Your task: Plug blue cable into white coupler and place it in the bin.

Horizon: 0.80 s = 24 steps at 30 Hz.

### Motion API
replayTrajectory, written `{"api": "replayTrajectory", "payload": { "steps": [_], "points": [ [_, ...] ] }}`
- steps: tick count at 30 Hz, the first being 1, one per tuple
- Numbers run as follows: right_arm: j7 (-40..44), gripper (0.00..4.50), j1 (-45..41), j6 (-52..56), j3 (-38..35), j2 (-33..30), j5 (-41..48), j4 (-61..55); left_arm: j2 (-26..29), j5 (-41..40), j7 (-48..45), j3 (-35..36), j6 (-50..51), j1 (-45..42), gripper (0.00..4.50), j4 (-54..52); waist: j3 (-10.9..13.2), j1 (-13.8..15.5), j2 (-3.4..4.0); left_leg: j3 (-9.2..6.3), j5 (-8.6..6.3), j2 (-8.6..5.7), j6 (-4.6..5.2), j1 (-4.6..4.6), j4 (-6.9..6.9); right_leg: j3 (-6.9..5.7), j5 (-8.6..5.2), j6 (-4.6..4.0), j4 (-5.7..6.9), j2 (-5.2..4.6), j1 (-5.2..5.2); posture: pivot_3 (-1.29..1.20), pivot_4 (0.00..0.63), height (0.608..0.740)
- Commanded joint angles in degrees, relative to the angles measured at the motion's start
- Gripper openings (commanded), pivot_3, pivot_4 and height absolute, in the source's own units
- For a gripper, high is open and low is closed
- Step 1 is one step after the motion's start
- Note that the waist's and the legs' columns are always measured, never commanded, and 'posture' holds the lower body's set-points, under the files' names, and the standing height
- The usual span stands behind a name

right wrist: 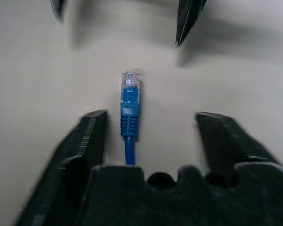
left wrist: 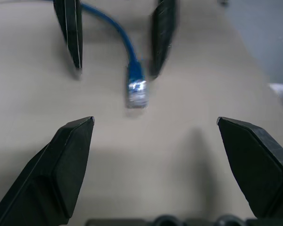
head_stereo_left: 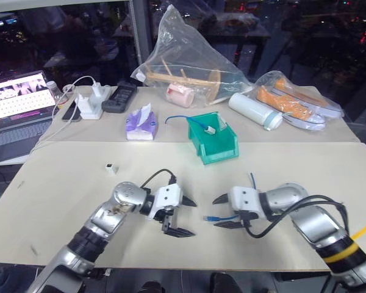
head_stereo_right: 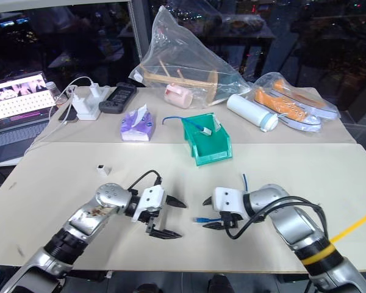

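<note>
The plug is lying flat with its cable [right wrist: 129, 151] under my right gripper, so my left gripper should hold the clear tip [head_stereo_left: 206, 218] while my right gripper turns to grab the boot.
The blue cable's clear-tipped plug [head_stereo_left: 210, 218] lies flat on the beige table between the two spread fingers of my right gripper [head_stereo_left: 215, 212], touching neither of them; in the right wrist view the blue cable [right wrist: 130, 101] rests loose between them. The rest of the cable runs under that hand and shows again behind it. My left gripper [head_stereo_left: 194, 218] faces the plug from the other side, open and empty. The white coupler [head_stereo_left: 111, 167] sits alone on the table, far left of both hands. The teal bin [head_stereo_left: 216, 149] stands behind the grippers, with another blue cable and a white block inside.
At the back of the table are a purple tissue pack [head_stereo_left: 140, 125], white power adapters [head_stereo_left: 91, 104], a black remote [head_stereo_left: 119, 97], a clear bag with a wooden frame [head_stereo_left: 189, 67], a white cylinder [head_stereo_left: 256, 110] and bagged shoes [head_stereo_left: 296, 101]. A laptop [head_stereo_left: 18, 104] sits far left.
</note>
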Motion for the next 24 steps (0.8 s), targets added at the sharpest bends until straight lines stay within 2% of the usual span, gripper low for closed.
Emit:
{"api": "replayTrajectory", "payload": {
  "steps": [1,4,7,12,13,14,17,18,21,23,24],
  "points": [
    [-2.98,4.36,3.20,11.96,-10.41,-2.41,7.29,-9.44,-3.09,-0.47,1.31,-0.49,2.18,-0.78,4.50,0.26,0.00,0.41,-0.01,0.00,-0.03,-0.01,0.05,-0.02,0.01,0.00,0.00,0.01,0.00,-0.01,0.00,0.00,0.150,0.740],
    [-5.77,4.36,7.65,17.72,-16.50,-3.70,10.39,-15.73,-4.46,-0.41,1.55,-0.51,2.96,-0.48,4.50,0.71,0.00,0.59,-0.01,-0.01,-0.06,0.00,0.11,-0.03,0.01,-0.02,0.01,0.01,0.01,-0.01,0.00,0.00,0.150,0.740],
    [-7.84,4.42,12.15,21.35,-20.92,-4.97,11.75,-20.94,-5.10,-1.11,0.84,-0.30,4.10,-0.73,3.75,1.36,0.00,0.64,-0.01,0.00,-0.07,-0.01,0.13,-0.02,0.03,-0.01,0.01,0.01,0.02,-0.01,0.02,0.00,0.150,0.740],
    [-10.80,4.42,15.38,26.41,-26.33,-5.91,14.68,-25.72,-4.76,-0.02,-0.15,-0.67,3.34,-2.01,1.98,3.30,0.00,0.57,-0.02,0.00,-0.07,-0.01,0.13,0.01,0.08,0.00,0.05,0.03,0.03,-0.01,0.07,0.00,0.150,0.740],
    [-11.39,4.42,15.55,27.69,-27.26,-6.00,15.42,-26.34,-4.77,-0.05,-0.22,-0.68,3.33,-2.03,1.44,3.39,0.00,0.56,-0.01,0.00,-0.06,-0.01,0.13,0.04,0.08,0.00,0.05,0.02,0.04,-0.01,0.10,0.00,0.150,0.740],
    [-12.18,4.42,15.77,29.69,-28.59,-5.84,16.68,-27.17,-4.90,-0.19,-0.22,-0.67,3.41,-1.93,1.21,3.39,0.00,0.57,-0.02,0.00,-0.06,-0.01,0.13,0.04,0.08,0.00,0.05,0.02,0.04,-0.01,0.10,0.00,0.150,0.740],
    [-16.47,4.42,16.47,42.88,-36.49,-1.11,26.43,-30.26,-6.41,-0.77,0.66,-0.30,2.81,-1.57,0.21,3.68,0.00,0.72,-0.03,0.00,-0.07,-0.01,0.13,0.03,0.08,0.00,0.05,0.02,0.03,-0.01,0.09,0.00,0.150,0.740],
    [-17.56,4.42,17.36,47.56,-39.73,1.14,31.37,-31.37,-7.17,-1.07,1.14,0.01,2.36,-1.44,0.07,3.82,-0.01,0.79,-0.04,0.00,-0.06,-0.01,0.13,0.02,0.07,0.00,0.06,0.02,0.01,-0.01,0.10,0.00,0.150,0.740],
    [-21.28,4.42,22.80,56.84,-48.07,8.26,46.94,-34.03,-9.78,-2.47,2.92,1.67,1.75,-1.13,0.07,3.94,-0.01,1.65,-0.04,-0.01,-0.08,-0.01,0.15,-0.04,0.11,-0.02,0.07,0.03,0.00,-0.01,0.10,0.00,0.150,0.740],
    [-28.44,4.42,28.81,59.73,-51.15,15.32,54.26,-34.49,-12.60,-5.11,4.67,4.02,2.55,-0.93,0.07,3.21,-0.01,1.83,-0.04,-0.02,-0.11,-0.01,0.20,-0.05,0.12,-0.02,0.07,0.03,0.01,-0.01,0.08,0.00,0.150,0.740],
    [-35.38,4.42,32.20,58.09,-51.27,19.47,60.37,-33.74,-14.25,-6.86,5.67,5.53,3.14,-0.87,0.07,2.79,-0.03,2.08,-0.07,0.00,-0.11,-0.01,0.21,-0.06,0.12,0.01,0.07,0.03,0.00,-0.02,0.05,0.00,0.150,0.740]
  ]
}}
